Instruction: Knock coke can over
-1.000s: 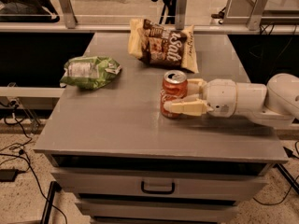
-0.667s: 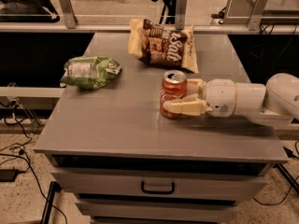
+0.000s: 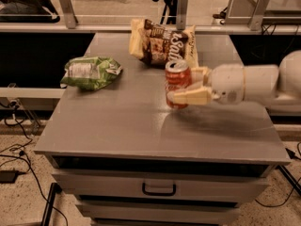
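Note:
I can see the coke can (image 3: 177,78) standing upright near the snack bag, so next my gripper lifts the can clear, tips it and brings it down toward the open tabletop (image 3: 209,128).
The coke can (image 3: 177,80), red-orange with a silver top, is on the right half of the grey table (image 3: 117,126), in front of the cream-and-brown "Salt" snack bag (image 3: 163,45). My gripper (image 3: 182,85) reaches in from the right and is shut on the can. One cream finger (image 3: 190,97) crosses the can's lower front and the other (image 3: 200,72) lies behind it. The can leans slightly, and its base looks a little off the tabletop. The green chip bag (image 3: 89,71) lies on the left.
My white arm (image 3: 249,83) stretches over the table's right edge. The table has a drawer with a dark handle (image 3: 159,189) at the front. A rail and metal posts (image 3: 182,8) run behind the table. Cables (image 3: 14,149) lie on the floor at the left.
The gripper and the can in it have moved upward in the picture, and the can now stands higher against the Salt bag. Both bags have not moved.

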Robot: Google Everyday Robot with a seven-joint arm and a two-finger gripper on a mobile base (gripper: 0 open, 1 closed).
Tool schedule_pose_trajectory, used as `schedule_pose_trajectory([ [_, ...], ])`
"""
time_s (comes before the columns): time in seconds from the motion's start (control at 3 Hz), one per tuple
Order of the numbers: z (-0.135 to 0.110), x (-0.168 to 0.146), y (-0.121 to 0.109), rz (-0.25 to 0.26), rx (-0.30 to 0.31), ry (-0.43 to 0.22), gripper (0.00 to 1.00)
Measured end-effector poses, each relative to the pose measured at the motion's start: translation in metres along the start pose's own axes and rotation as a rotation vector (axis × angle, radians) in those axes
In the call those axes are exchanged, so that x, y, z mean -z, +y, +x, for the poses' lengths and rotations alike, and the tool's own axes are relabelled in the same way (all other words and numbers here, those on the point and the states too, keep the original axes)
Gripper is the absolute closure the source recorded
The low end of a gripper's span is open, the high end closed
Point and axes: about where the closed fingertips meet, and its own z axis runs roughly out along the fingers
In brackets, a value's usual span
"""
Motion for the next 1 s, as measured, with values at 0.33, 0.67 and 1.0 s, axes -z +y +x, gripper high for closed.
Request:
schedule_pose_trajectory([
  [0.33,-0.036,0.02,-0.01,0.047,0.071,0.127,1.0],
  [0.67,-0.056,0.042,-0.02,0.071,0.122,0.311,1.0],
  [1.0,-0.059,0.062,-0.029,0.058,0.13,0.538,1.0],
])
